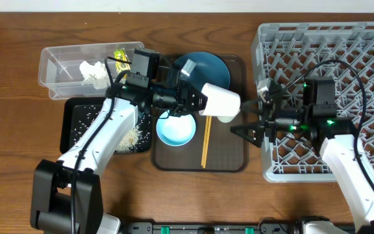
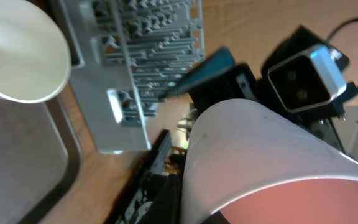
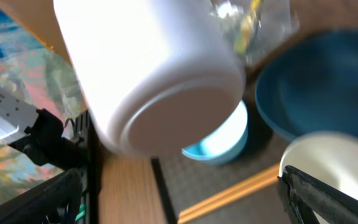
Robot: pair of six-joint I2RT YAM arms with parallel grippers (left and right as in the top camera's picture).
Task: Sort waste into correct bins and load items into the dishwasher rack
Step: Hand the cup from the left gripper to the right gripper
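Observation:
Next, I take the cup's base end (image 1: 232, 103) with my right gripper, since the grey rack (image 1: 333, 55) lies on that gripper's side, beyond the pinkish cup in my left gripper.
My left gripper (image 1: 197, 99) is shut on the pinkish cup (image 1: 221, 102), holding it on its side above the brown tray. Its pink inside shows in the left wrist view (image 2: 272, 162) and its base in the right wrist view (image 3: 160, 81). My right gripper (image 1: 257, 112) is open and empty between the cup and the grey rack (image 1: 369, 39). The white cup (image 3: 328, 158) sits by its far finger. The light blue bowl (image 1: 176, 130), dark blue plate (image 1: 203, 65) and chopsticks (image 1: 206, 143) lie on the tray. The tissue (image 1: 93, 71) and wrapper (image 1: 121, 58) are in the clear tub (image 1: 57, 65). Rice (image 1: 132, 136) lies in the black tray (image 1: 70, 123).
The brown serving tray (image 1: 239, 159) lies between the bins on the left and the rack on the right. The rack's near-left corner (image 2: 123, 143) is close to the tray's edge. My left arm reaches across the black tray.

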